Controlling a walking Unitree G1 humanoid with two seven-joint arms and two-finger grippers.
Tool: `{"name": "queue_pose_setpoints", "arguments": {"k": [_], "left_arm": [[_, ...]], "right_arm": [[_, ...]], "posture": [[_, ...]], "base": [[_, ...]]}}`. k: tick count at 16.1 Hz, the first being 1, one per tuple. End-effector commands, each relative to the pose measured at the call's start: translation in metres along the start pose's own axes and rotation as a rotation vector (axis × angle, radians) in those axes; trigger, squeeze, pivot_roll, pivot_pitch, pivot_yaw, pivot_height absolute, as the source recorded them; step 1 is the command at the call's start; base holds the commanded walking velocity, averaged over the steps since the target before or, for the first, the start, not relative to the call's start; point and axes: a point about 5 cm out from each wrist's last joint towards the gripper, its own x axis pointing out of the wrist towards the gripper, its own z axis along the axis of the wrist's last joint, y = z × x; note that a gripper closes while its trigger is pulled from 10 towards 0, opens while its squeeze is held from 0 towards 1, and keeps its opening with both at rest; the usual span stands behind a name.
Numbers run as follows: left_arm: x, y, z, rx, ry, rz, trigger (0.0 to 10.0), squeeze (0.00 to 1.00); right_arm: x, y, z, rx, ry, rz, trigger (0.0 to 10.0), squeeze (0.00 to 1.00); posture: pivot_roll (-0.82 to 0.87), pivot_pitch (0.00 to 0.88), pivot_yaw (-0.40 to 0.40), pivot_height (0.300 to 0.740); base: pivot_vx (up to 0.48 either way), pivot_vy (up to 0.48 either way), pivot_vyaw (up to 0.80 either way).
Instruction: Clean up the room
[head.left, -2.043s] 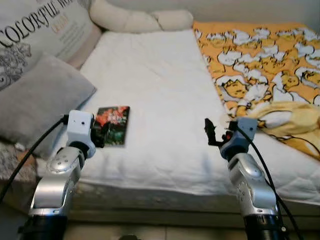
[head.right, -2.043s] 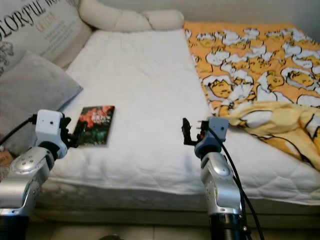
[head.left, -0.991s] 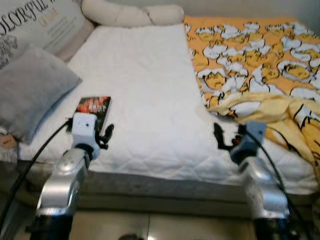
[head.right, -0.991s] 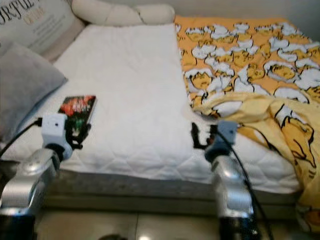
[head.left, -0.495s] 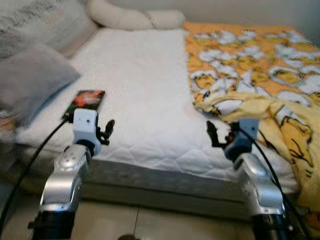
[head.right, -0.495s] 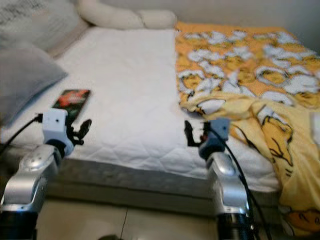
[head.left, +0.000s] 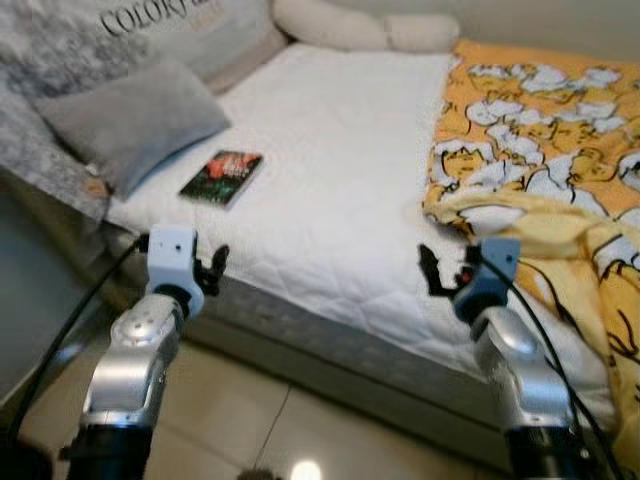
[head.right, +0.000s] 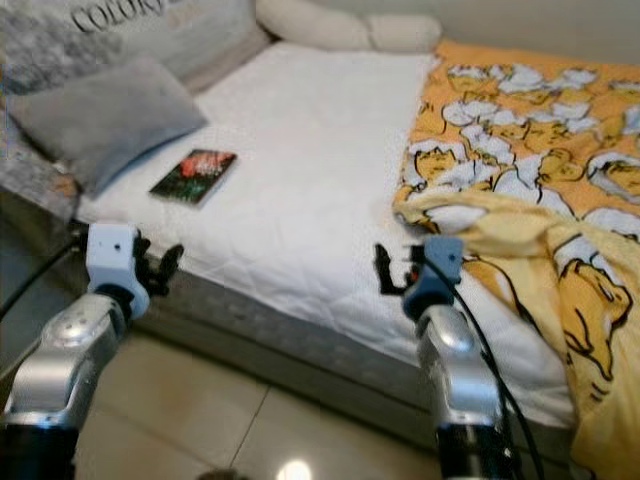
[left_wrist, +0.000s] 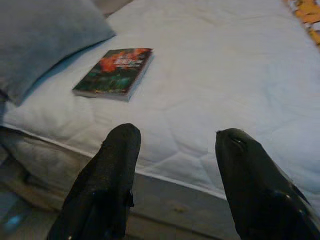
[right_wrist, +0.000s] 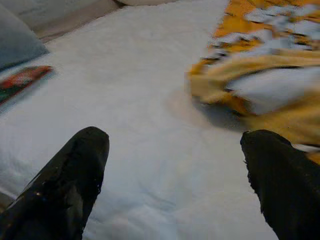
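Note:
The near edge of the duvet (head.left: 545, 150) is in loose folds (head.left: 505, 215), so I expect the duvet to spread out over the mattress when the robot pulls it, while the duvet's far part stays flat.
A dark book (head.left: 222, 176) with a red and green cover lies flat on the white mattress (head.left: 340, 170), near its left edge beside a grey pillow (head.left: 135, 120). The book (left_wrist: 114, 72) also lies ahead of my left gripper (left_wrist: 175, 137) in the left wrist view. That left gripper (head.left: 212, 266) is open and empty, held in front of the bed's near edge, short of the book. My right gripper (head.left: 432, 270) is open and empty over the mattress's front edge, next to a crumpled yellow patterned duvet (head.left: 540, 150). The duvet's folded edge (right_wrist: 250, 75) lies just ahead of the right fingers (right_wrist: 75, 175).
A printed cushion (head.left: 150, 30) and a cream bolster pillow (head.left: 360, 30) lie along the head of the bed. The duvet hangs over the bed's right front corner (head.right: 590, 330). Beige tiled floor (head.left: 250, 420) runs in front of the bed frame (head.left: 330, 345).
The camera has pulled back and swung: the bed now sits farther off and at an angle, with more floor in view. Both grippers stay open and empty.

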Motion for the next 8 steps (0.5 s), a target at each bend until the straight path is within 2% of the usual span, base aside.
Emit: {"name": "queue_pose_setpoints", "arguments": {"k": [1,8], "left_arm": [[0.0000,0.0029,0.0029,0.018,-0.011,0.003,10.0,0.00],[0.0013,0.0021,0.0028,0.026,-0.016,-0.002,10.0,0.00]], "right_arm": [[0.0010,0.0013,0.0044,0.002,-0.017,0.001,10.0,1.00],[0.0017,0.0005,0.0015,-0.008,-0.002,-0.009,10.0,1.00]], "posture": [[-0.01,0.000,0.051,0.740],[-0.02,0.000,0.051,0.740]], "base": [[0.000,-0.319,0.00],[0.000,-0.318,0.00]]}}
